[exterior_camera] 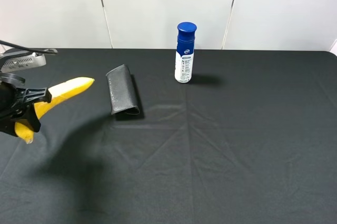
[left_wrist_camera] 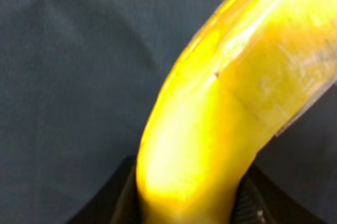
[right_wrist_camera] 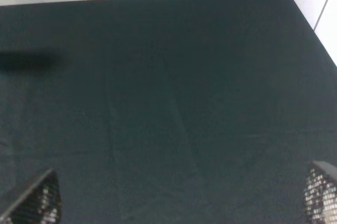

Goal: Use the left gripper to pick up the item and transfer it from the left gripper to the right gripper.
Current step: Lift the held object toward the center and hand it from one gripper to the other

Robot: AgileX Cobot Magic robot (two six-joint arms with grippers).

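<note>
The banana (exterior_camera: 69, 90) slants far from my right gripper, so my left gripper should carry the banana past the wallet and point its free tip at my right gripper.
The yellow banana (exterior_camera: 58, 95) is held in the air above the table's left side, one end pointing toward the wallet, the other end hanging down at the left edge. My left gripper (exterior_camera: 32, 107) is shut on the banana near its lower end. In the left wrist view the banana (left_wrist_camera: 221, 108) fills the picture between the black fingers (left_wrist_camera: 118, 200). My right gripper is out of the exterior high view. In the right wrist view its two mesh-faced fingertips (right_wrist_camera: 39, 203) stand far apart over bare cloth, with nothing between them.
A black folded wallet (exterior_camera: 124, 97) lies on the black tablecloth (exterior_camera: 237, 150) right of the banana. A white spray bottle with a blue cap (exterior_camera: 185, 53) stands upright at the back centre. White wall panels stand behind the table.
</note>
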